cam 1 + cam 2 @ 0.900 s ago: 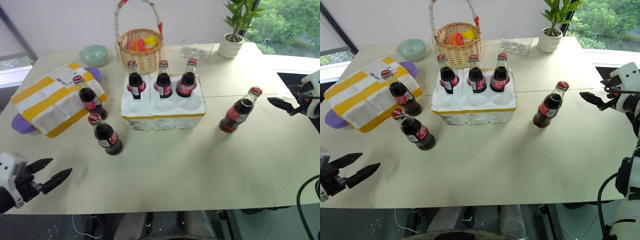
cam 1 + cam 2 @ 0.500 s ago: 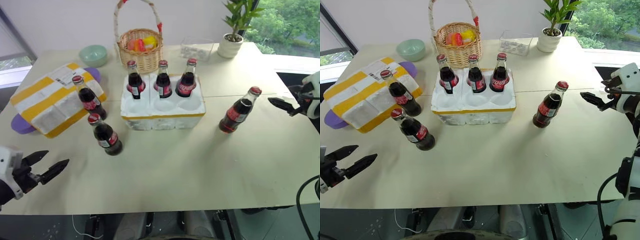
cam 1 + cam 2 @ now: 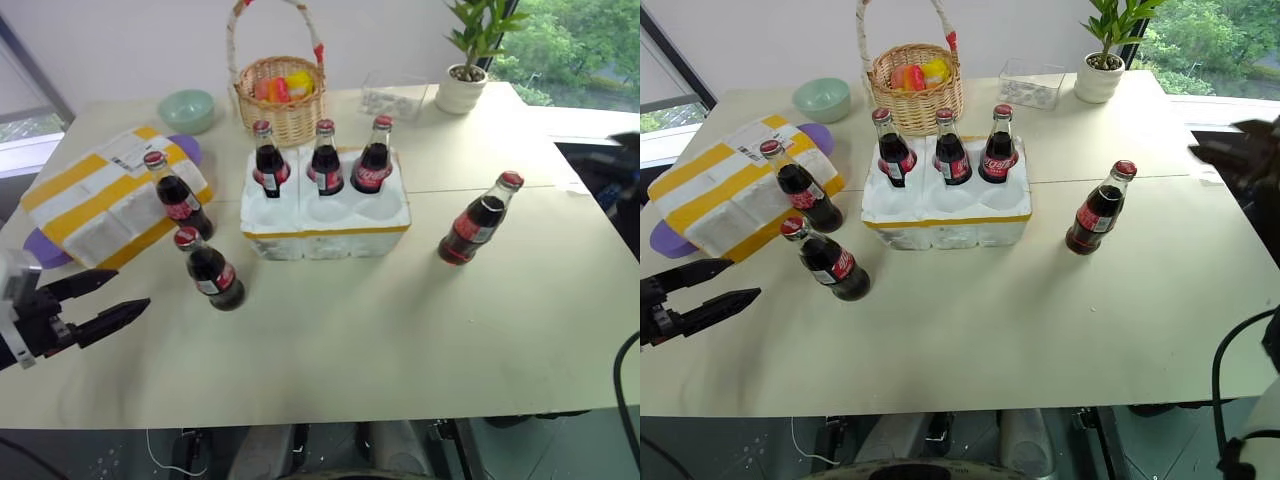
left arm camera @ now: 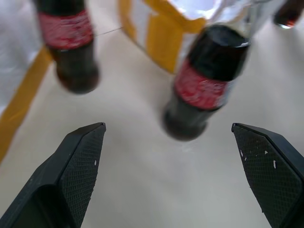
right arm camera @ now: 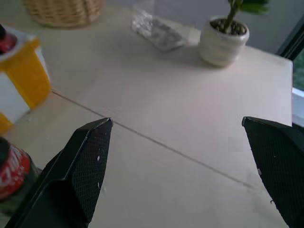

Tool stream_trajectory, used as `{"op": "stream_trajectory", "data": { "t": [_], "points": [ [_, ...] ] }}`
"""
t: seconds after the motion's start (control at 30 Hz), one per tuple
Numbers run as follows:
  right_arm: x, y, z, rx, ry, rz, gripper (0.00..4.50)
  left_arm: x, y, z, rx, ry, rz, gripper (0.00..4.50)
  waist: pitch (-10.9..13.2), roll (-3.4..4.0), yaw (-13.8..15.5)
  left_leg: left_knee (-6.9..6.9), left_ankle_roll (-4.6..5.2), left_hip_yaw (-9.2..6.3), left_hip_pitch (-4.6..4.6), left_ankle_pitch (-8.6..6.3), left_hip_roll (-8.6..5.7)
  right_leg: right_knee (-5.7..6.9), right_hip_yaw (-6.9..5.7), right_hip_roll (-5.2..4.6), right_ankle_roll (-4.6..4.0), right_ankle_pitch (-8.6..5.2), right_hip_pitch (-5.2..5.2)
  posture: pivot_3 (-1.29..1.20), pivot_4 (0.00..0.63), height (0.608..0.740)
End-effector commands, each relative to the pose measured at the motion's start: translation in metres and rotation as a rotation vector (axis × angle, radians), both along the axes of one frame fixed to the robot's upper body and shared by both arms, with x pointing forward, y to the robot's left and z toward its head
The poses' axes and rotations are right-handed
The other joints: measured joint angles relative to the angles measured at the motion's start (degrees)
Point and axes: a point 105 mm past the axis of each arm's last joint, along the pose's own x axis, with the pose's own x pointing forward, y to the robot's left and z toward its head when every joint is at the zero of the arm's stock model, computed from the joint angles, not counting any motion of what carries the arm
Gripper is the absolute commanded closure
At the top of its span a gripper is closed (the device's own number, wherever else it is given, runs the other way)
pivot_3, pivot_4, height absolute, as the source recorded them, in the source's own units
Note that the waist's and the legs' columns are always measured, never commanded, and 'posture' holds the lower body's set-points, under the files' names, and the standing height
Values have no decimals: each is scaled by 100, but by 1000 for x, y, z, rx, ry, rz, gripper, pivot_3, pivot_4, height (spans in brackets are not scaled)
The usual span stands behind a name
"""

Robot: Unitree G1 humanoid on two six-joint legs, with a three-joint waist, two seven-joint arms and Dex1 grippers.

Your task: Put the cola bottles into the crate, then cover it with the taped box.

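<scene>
The cola bottle [image 3: 180,200] beside the taped box will go only partway down when the robot lowers it in, because labels [image 3: 371,178] show above the crate's sockets.
The white foam crate [image 3: 325,215] sits mid-table with three cola bottles [image 3: 327,160] upright in its back sockets. Two loose cola bottles [image 3: 210,272] stand left of it, one beside the taped box [image 3: 105,195]. A third loose bottle [image 3: 478,222] stands to the right. My left gripper [image 3: 130,290] is open near the table's front left, pointing at the nearer loose bottle [image 4: 206,85], which is just ahead between its fingers. My right gripper [image 5: 175,121] is open and empty at the far right edge, over bare table past the right bottle.
A wicker basket [image 3: 281,95], a green bowl [image 3: 187,108], a clear container [image 3: 394,100] and a potted plant [image 3: 465,80] line the back. A purple tray [image 3: 40,250] lies under the taped box. Bare table spans the front.
My left gripper has risen and moved in toward the two loose bottles on the left. My right gripper has swung up and outward to the right edge. The bottles, crate and box have not moved.
</scene>
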Motion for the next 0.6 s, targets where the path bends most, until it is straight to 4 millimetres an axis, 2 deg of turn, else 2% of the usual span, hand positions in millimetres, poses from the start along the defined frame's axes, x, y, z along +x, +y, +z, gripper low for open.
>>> {"op": "stream_trajectory", "data": {
  "t": [0.03, 0.17, 0.3, 0.37, 0.6],
  "points": [
    [-12, 36, 42, -23, -30, 238, 0, 7, -4, 14, 32, -47, -49, 41, 2, 1, -13, 0, 0, 0, 0, 0, 0, 0, 1, 0, 0, 0, -1, 0, 150, 738],
    [-19, 75, 65, -55, -45, 441, 0, 18, -7, 17, 54, -68, -68, 41, 3, 3, -23, 2, -3, 2, 0, 2, 0, 9, 1, 1, 4, 3, -5, 0, 150, 738],
    [-25, 110, 80, -80, -75, 568, 0, 47, 7, 18, 74, -138, 44, 41, 5, 0, 31, 2, -8, 1, 0, -1, 0, 17, 0, 1, 22, 13, -9, 0, 150, 738],
    [-36, 126, 83, -81, -67, 646, 0, 59, 13, 16, 71, -166, 93, 41, 5, 0, 58, 2, -11, -2, -1, 1, 0, 22, 0, 1, 22, 14, -12, 0, 150, 738],
    [-56, 149, 77, -81, -35, 755, 0, 99, 7, 9, 45, -225, 163, 41, 6, -7, 61, 12, -8, -4, -4, -1, -7, 25, -1, -3, 26, 16, -10, 0, 150, 738]
  ]
}}
